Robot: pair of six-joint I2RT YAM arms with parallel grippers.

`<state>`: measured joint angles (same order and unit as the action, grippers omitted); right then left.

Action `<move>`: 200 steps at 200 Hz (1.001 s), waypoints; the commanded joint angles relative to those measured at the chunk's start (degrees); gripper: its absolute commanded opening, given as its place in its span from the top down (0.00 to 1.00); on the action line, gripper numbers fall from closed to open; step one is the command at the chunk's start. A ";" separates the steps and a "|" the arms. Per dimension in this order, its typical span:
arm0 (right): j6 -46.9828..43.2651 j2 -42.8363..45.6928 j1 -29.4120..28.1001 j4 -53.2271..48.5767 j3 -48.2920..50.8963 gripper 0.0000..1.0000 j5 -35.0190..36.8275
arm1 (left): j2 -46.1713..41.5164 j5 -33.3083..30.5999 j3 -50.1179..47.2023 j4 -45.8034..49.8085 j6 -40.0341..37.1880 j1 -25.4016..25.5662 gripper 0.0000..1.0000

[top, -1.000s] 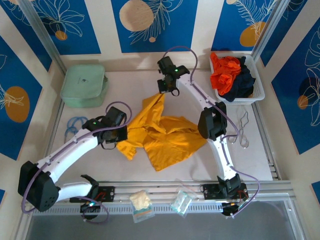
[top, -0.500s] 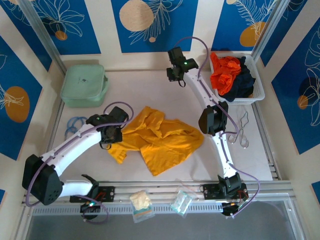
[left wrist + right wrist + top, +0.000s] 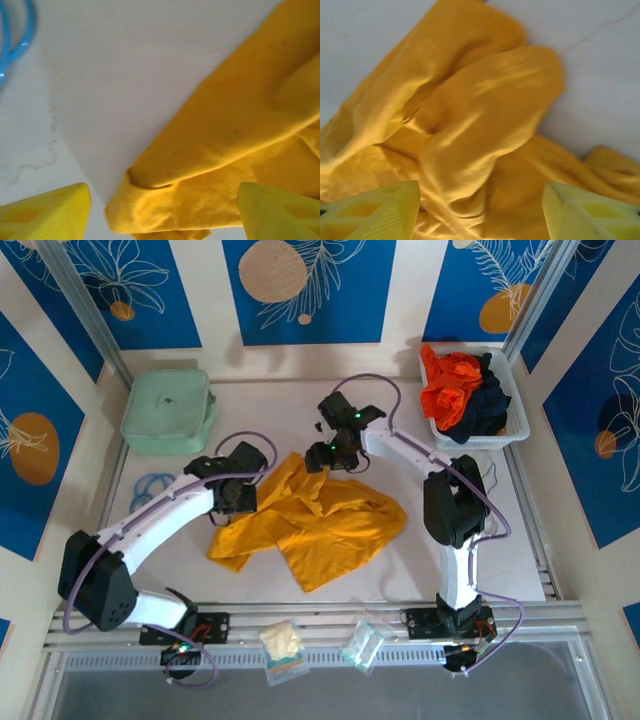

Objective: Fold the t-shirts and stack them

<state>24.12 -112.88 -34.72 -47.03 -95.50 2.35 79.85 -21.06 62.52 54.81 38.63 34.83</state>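
The yellow t-shirt's far end (image 3: 308,491) is folded over on itself. I should spread that end out with my right gripper first, then pull the t-shirt's near corner (image 3: 308,583) across before I fold.
A golden-yellow t-shirt (image 3: 320,525) lies crumpled in the middle of the table. My left gripper (image 3: 238,496) hangs over its left edge; in the left wrist view the left gripper (image 3: 162,215) is open, its fingers (image 3: 47,212) wide apart around a folded corner of the yellow t-shirt (image 3: 230,135) without gripping it. My right gripper (image 3: 328,455) is over the shirt's far edge. The right wrist view shows the right gripper (image 3: 480,212) open above rumpled yellow cloth (image 3: 485,120). An orange-red t-shirt (image 3: 452,388) and a dark navy t-shirt (image 3: 490,408) lie bunched in the basket.
The white basket (image 3: 480,443) stands at the back right. A pale mint-green case (image 3: 168,410) sits at the back left, with blue rings (image 3: 150,490) on the table below it. Two clear packets (image 3: 283,645) (image 3: 362,645) rest on the front rail. A thin wire loop (image 3: 487,498) lies right of the right arm.
Both grippers have gone from shut to open and let go of the yellow t-shirt, which dropped flatter. The right gripper swung back, then returned down to the shirt's far edge.
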 commanded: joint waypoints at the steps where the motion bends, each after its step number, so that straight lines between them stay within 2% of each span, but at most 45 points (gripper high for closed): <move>1: 6.53 -1.21 -1.94 1.90 2.07 0.32 -2.15 | 2.35 6.34 -2.51 -5.61 1.20 2.98 0.22; 33: 8.38 -6.04 -2.55 1.56 0.07 0.35 -1.50 | 7.56 10.65 -5.83 -12.32 3.14 5.76 0.21; 69: 8.58 -11.06 -2.44 -1.03 -4.94 0.53 -0.20 | 11.94 13.42 -9.33 -17.96 4.93 6.71 0.27; 81: 8.58 -11.98 -2.33 -1.23 -5.93 0.65 -0.15 | 12.72 14.24 -10.60 -19.49 5.35 6.81 0.29; 93: 8.58 -12.44 -2.07 -1.14 -6.54 0.90 0.06 | 13.70 14.85 -11.68 -20.63 5.58 6.82 0.34; 100: 8.49 -12.58 -1.79 -1.31 -7.12 1.00 0.40 | 14.30 15.04 -12.34 -21.10 5.66 6.83 0.40; 132: 5.21 -12.19 0.68 -4.31 -12.34 1.00 4.32 | 16.84 15.06 -14.64 -22.33 5.75 6.83 0.86; 144: 2.75 -12.17 2.25 -6.58 -15.91 1.00 7.24 | 17.35 15.08 -15.44 -22.79 5.66 6.83 1.00; 180: -6.38 -13.62 7.43 -10.61 -27.98 1.00 17.39 | 17.03 14.62 -17.32 -22.73 5.66 6.81 1.00; 200: -11.85 -17.56 9.76 -10.64 -35.57 1.00 21.32 | 16.52 14.07 -17.52 -21.99 5.50 6.81 1.00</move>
<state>20.73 -126.26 -27.51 -55.94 -124.09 14.55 92.31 -8.19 49.34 30.83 44.07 41.17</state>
